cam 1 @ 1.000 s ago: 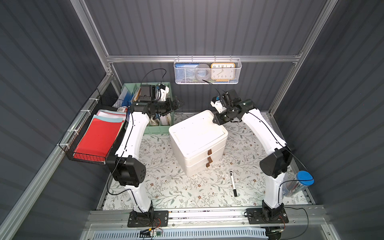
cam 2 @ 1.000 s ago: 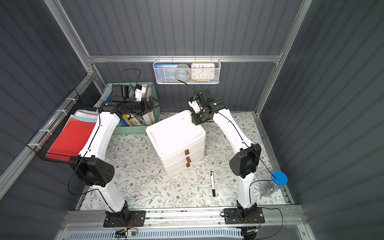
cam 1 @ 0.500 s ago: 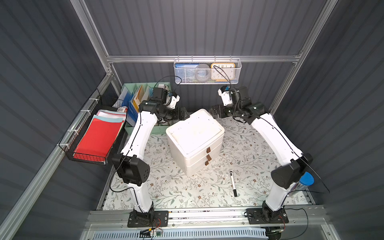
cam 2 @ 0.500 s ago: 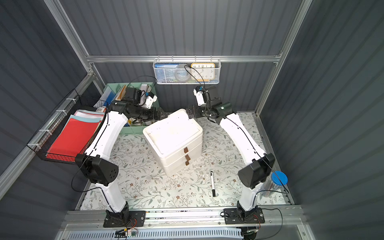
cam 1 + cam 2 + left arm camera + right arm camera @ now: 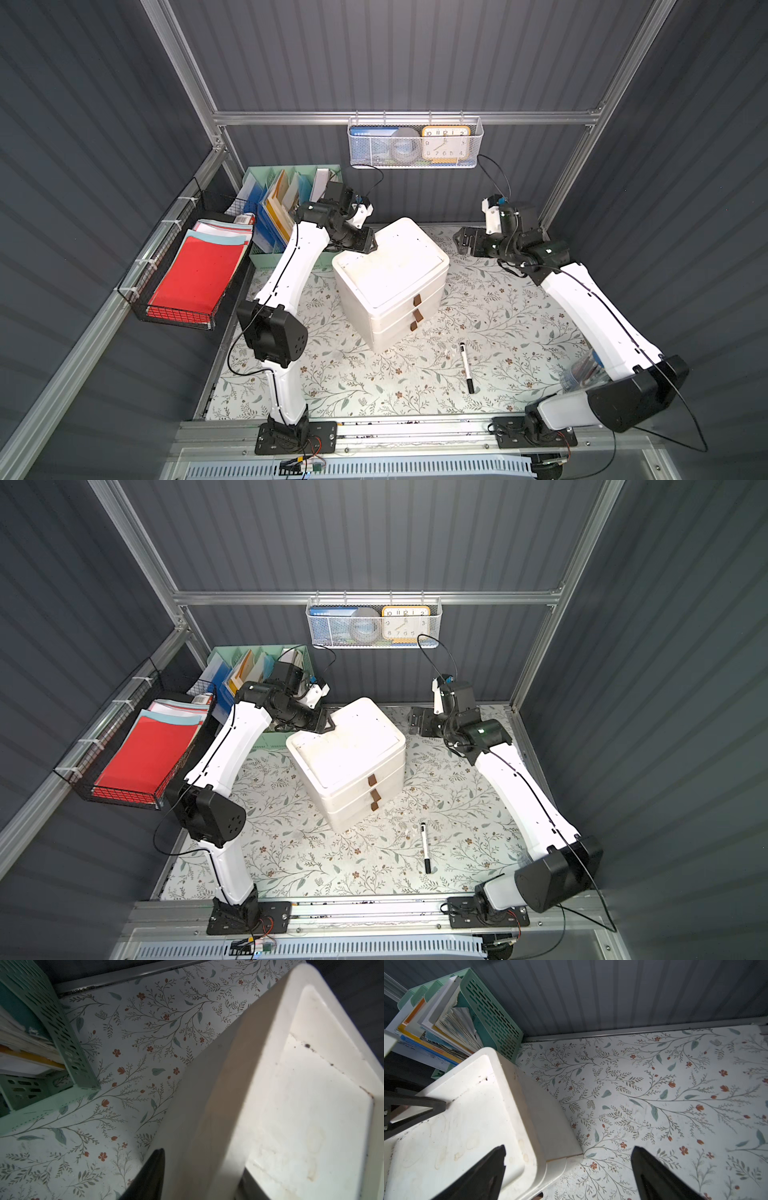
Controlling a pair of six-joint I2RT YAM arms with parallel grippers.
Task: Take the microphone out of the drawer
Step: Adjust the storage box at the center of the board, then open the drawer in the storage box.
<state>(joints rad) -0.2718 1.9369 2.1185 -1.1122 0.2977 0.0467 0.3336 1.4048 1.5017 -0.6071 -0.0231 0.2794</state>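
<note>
My right gripper is facing a plain side of the drawer unit, and the front (image 5: 405, 313) with the tabs slants away from it, so next my left gripper turns and steadies the unit while my right gripper pulls the top tab (image 5: 417, 299).
The white drawer unit (image 5: 390, 270) (image 5: 345, 746) stands mid-table, its drawers with brown pull tabs (image 5: 417, 299) pushed in. The microphone is hidden. My left gripper (image 5: 365, 245) (image 5: 326, 723) sits at the unit's rear left top corner. In the left wrist view its fingers (image 5: 153, 1174) straddle the unit's rim (image 5: 291, 1105), so the left gripper (image 5: 199, 1180) is shut on that edge. My right gripper (image 5: 461, 243) (image 5: 415, 723) hangs open to the right of the unit's rear. In the right wrist view the right gripper (image 5: 569, 1148) holds nothing, beside the unit (image 5: 456, 1126).
A green file organizer (image 5: 286, 195) (image 5: 492, 1016) stands close behind the left gripper. A black marker (image 5: 467, 368) lies in front of the unit. A wire basket with red folders (image 5: 191, 270) hangs at left, a mesh basket with a clock (image 5: 415, 143) on the back wall.
The right gripper let go of the unit's rear corner, opened and drew back to the right. The left gripper swung from the file organizer onto the rear left corner and closed. The unit shifted slightly.
</note>
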